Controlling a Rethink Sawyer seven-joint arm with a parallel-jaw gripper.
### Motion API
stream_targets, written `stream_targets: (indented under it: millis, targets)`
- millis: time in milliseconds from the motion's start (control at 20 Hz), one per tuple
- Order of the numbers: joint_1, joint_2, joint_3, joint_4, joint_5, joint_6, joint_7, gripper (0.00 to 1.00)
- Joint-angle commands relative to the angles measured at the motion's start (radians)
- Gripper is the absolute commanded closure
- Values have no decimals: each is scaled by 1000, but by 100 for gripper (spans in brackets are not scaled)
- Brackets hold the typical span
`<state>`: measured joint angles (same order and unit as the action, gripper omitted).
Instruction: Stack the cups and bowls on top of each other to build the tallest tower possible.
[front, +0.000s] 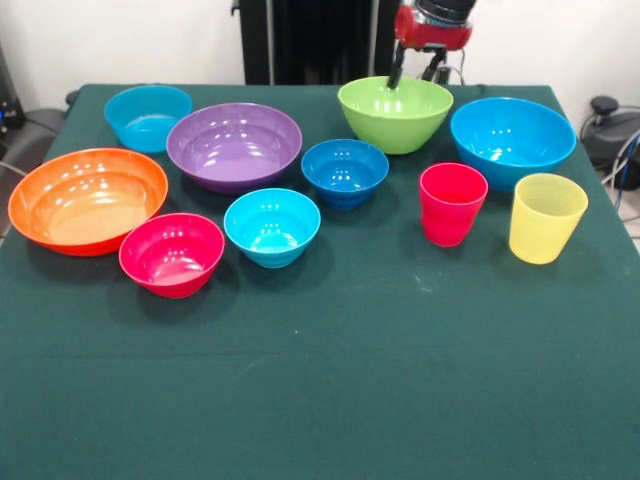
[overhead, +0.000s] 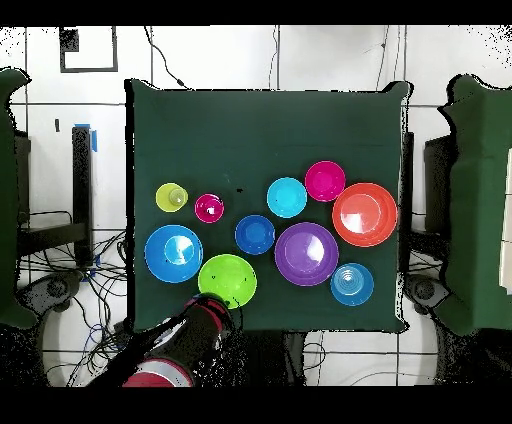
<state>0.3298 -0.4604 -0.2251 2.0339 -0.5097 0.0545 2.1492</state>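
Observation:
My gripper is straddling only the bowl's near rim (front: 402, 80), so the lime green bowl (front: 394, 118) will tilt and its free side will dip when I lift it.
My gripper (front: 415, 72) (overhead: 215, 305) is open at the far rim of the lime green bowl (front: 395, 113) (overhead: 227, 280), one finger inside and one outside it. The other bowls stand apart on the green cloth: orange (front: 88, 200), purple (front: 234, 146), light blue (front: 148, 117), small dark blue (front: 345, 172), cyan (front: 272, 226), pink-red (front: 172, 254) and large bright blue (front: 512, 140). The red cup (front: 452, 203) (overhead: 209, 208) and yellow cup (front: 546, 217) (overhead: 171, 197) stand upright side by side. No tower shows; every piece stands on its own.
The table (front: 320, 380) is covered in dark green cloth, with a wide bare stretch between the bowls and the camera-side edge in the front view. Dark chairs (overhead: 18, 200) and cables lie beyond its sides.

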Motion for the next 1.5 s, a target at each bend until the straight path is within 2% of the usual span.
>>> stream_targets:
  millis: [50, 300, 1500]
  targets:
    - [5, 90, 44, -115, -39, -81, 52, 0]
    - [10, 119, 36, -130, -32, -105, 50, 0]
    - [-19, 111, 81, -140, -7, -68, 49, 0]
